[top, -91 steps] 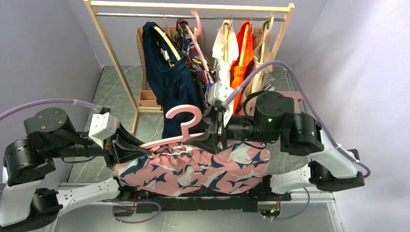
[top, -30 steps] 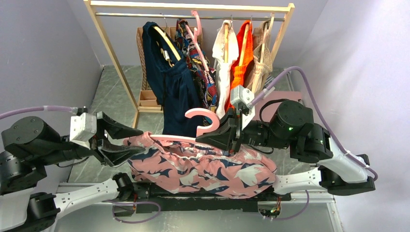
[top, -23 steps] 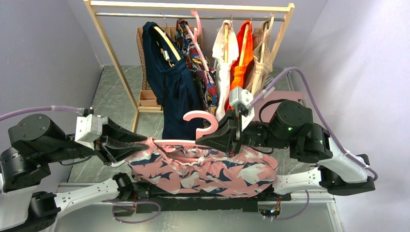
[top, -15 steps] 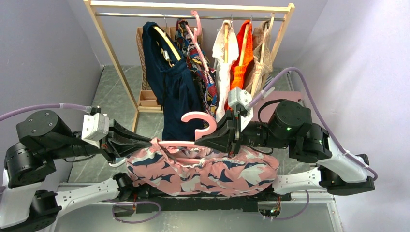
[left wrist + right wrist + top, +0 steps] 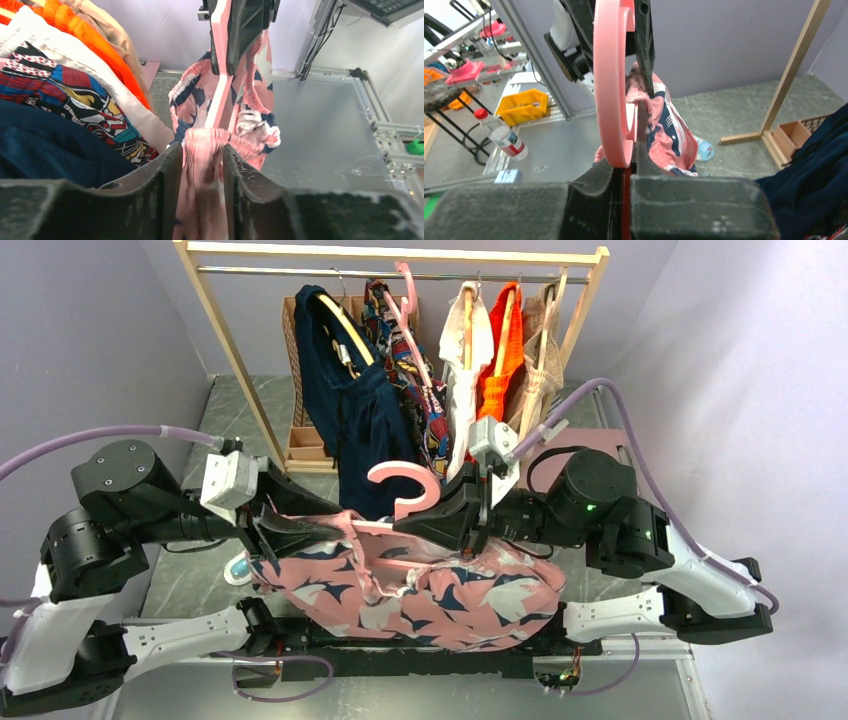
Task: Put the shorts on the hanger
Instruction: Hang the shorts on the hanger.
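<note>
I should finish opening my left gripper and move it clear of the shorts next, since their waistband [image 5: 354, 536] is already over the hanger's arm and my right gripper is holding the hanger.
The pink shorts [image 5: 440, 592] with navy and white print hang bunched between the two arms. Their gathered waistband [image 5: 202, 142] lies between the fingers of my left gripper [image 5: 201, 150], whose jaws stand apart around the fabric. The pale-pink hanger [image 5: 400, 469] is held hook-up by my right gripper [image 5: 405, 528], shut on its upper bar just below the hook. In the right wrist view that gripper [image 5: 626, 162] pinches the hanger [image 5: 609, 75] edge-on, with the shorts [image 5: 664, 130] behind it. One hanger arm [image 5: 218, 85] runs inside the waistband. In the top view my left gripper [image 5: 322, 522] sits at the hanger's left end.
A wooden clothes rack [image 5: 400, 252] stands behind, hung with a navy garment [image 5: 355, 430], a multicolour one [image 5: 410, 360], a white one [image 5: 462, 350] and an orange one [image 5: 505, 340]. A wooden box [image 5: 305, 445] sits at its foot. A water bottle [image 5: 504, 140] and yellow bin [image 5: 524, 105] lie beyond.
My left gripper has swung right and up to the hanger's left end, closed on the waistband, then parted its jaws. The shorts bunched up toward the hanger. The right gripper closed on the hanger.
</note>
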`<state>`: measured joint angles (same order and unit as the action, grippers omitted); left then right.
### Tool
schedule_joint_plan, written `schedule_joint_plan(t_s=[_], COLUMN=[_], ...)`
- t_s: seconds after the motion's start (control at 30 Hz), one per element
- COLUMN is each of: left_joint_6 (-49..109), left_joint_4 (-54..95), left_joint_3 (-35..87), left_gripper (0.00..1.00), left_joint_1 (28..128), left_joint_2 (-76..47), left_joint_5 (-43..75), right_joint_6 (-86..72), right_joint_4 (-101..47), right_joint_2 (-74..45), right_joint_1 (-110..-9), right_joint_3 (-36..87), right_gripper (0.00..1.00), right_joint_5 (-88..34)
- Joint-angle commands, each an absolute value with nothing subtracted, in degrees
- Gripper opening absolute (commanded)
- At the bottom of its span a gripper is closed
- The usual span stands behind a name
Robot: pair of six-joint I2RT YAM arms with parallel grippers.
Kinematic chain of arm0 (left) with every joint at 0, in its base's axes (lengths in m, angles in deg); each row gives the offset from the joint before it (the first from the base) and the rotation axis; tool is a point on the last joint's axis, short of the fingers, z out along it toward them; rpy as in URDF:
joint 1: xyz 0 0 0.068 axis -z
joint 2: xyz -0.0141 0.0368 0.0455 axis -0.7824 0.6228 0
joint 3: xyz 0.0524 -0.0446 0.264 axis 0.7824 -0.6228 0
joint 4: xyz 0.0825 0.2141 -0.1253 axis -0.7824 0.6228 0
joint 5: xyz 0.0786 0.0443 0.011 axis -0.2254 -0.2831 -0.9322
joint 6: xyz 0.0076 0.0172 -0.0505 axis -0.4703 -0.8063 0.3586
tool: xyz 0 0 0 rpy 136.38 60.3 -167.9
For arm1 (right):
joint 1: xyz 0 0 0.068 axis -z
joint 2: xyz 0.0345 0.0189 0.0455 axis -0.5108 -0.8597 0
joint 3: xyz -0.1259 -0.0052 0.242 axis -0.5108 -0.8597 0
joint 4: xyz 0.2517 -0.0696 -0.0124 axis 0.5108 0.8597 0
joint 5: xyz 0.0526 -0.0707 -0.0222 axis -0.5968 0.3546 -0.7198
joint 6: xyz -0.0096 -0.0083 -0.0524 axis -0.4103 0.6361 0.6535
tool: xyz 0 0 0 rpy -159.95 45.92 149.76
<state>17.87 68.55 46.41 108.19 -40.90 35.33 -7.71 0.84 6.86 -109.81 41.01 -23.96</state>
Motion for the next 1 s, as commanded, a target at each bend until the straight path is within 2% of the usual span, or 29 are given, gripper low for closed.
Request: schedule_joint_plan(t_s=[0.0, 0.03, 0.1, 0.4, 0.6, 0.7, 0.83, 0.97], left_joint_6=[17.3, 17.3, 17.4, 18.5, 15.8, 15.5, 15.9, 15.8], left_joint_4=[68.4, 68.7, 69.4, 70.3, 68.4, 64.4, 53.7, 51.8], left_joint_3=[51.2, 52.6, 54.1, 54.0, 66.5, 70.4, 66.4, 64.8], left_gripper=[0.54, 0.60, 0.66, 0.72, 0.76, 0.76, 0.82, 0.84], left_joint_1=[108.0, 108.0, 108.0, 108.0, 108.0, 108.0, 108.0, 108.0], left_joint_2=[-41.6, -42.4, -43.5, -47.6, -41.8, -41.1, -45.4, -46.9], left_joint_5=[34.3, 33.6, 31.9, 28.3, 28.8, 28.3, 25.6, 23.9], right_joint_6=[-6.4, -6.1, -5.7, -5.5, -4.1, -4.1, -3.6, -3.1], right_joint_4=[-8.0, -7.2, -5.4, 0.6, 0.0, -2.4, 1.1, 1.2], right_joint_2=[7.4, 7.0, 6.4, 5.7, 2.4, 2.6, 0.4, 1.1], right_joint_1=[-109.7, -109.7, -109.7, -109.7, -109.7, -109.7, -109.7, -109.7], right_joint_3=[45.3, 46.5, 48.6, 51.4, 60.1, 58.7, 63.6, 63.9], right_gripper=[0.00, 0.00, 0.00, 0.00, 0.00, 0.00, 0.00, 0.00], right_joint_5=[-23.4, -23.4, -23.7, -23.1, -26.3, -27.0, -29.1, -29.2])
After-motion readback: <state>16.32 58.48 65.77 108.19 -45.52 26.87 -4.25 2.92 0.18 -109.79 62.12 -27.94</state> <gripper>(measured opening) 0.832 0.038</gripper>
